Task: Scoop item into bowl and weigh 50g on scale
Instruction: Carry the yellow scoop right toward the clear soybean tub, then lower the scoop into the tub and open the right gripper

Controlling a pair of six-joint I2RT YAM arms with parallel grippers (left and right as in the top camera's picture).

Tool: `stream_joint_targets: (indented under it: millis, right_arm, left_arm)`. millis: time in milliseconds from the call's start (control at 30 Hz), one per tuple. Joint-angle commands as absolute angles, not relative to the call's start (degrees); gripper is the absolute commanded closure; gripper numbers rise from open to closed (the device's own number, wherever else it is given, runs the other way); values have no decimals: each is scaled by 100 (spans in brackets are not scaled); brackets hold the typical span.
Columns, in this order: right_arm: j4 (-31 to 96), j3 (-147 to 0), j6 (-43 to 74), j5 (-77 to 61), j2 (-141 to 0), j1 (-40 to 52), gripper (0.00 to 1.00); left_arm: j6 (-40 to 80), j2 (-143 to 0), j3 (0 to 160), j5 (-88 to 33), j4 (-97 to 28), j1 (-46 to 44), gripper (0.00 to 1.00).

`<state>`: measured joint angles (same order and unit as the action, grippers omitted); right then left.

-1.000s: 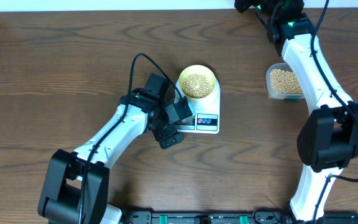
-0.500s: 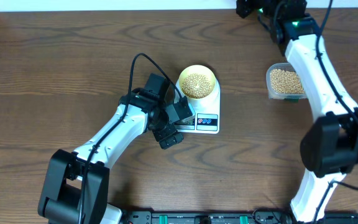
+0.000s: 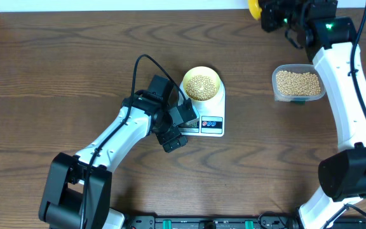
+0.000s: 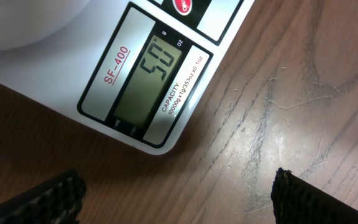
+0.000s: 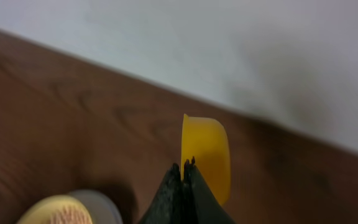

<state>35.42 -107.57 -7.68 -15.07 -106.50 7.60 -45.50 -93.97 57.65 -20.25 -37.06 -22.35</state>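
Note:
The robot's right gripper keeps carrying the yellow scoop to the clear tub (image 3: 298, 83) until the scoop rests on the tub's beans, because the scale's display (image 4: 157, 60) shows the wanted 50.
The pale yellow-green bowl (image 3: 202, 83) holds tan beans (image 3: 201, 86) and stands on the platform of the white scale (image 3: 212, 124). In the left wrist view the scale's display (image 4: 146, 83) reads 50. My left gripper (image 3: 182, 127) is open and empty at the scale's front left corner, its fingers (image 4: 176, 186) spread over bare wood. My right gripper (image 3: 269, 16) is at the table's far edge, shut on the yellow scoop (image 3: 253, 7). The right wrist view shows the fingers (image 5: 186, 165) pinched on the scoop (image 5: 207, 152), with the bowl (image 5: 55, 210) blurred at the lower left.
A clear plastic tub (image 3: 276, 83) full of beans (image 3: 297, 83) stands at the right, below my right arm (image 3: 348, 95). A pale wall (image 5: 229, 50) runs along the table's far edge. Wooden tabletop (image 3: 56, 63) lies to the left.
My right arm has swung right and to the front, uncovering the whole tub; the yellow scoop now shows at the top edge. The left arm, bowl and scale have not moved.

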Motion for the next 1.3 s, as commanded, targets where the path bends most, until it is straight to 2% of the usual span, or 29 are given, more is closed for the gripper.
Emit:
stream_joint_targets:
  millis: [0,233,500,1267]
  right_arm:
    - [3951,-10801,-576,-1017,-10663,569,99]
    - [5594,-11085,-255,-1017,-10663,-64,99]
    - [6718,-11083,-255,-1007,-10814,-854,99]
    - [6726,-11078,-390,-1024,-12283,-978,99]
  left_arm:
    - [-4646,-9437,5728,-2003,-3719,-2246,2]
    - [-4648,-9437,5725,-2001,-3719,-2246,2]
    - [-4646,-9437,5728,-2001,-3719,-2246,2]
    - [-4648,-9437,5725,-2003,-3719,-2246,2]
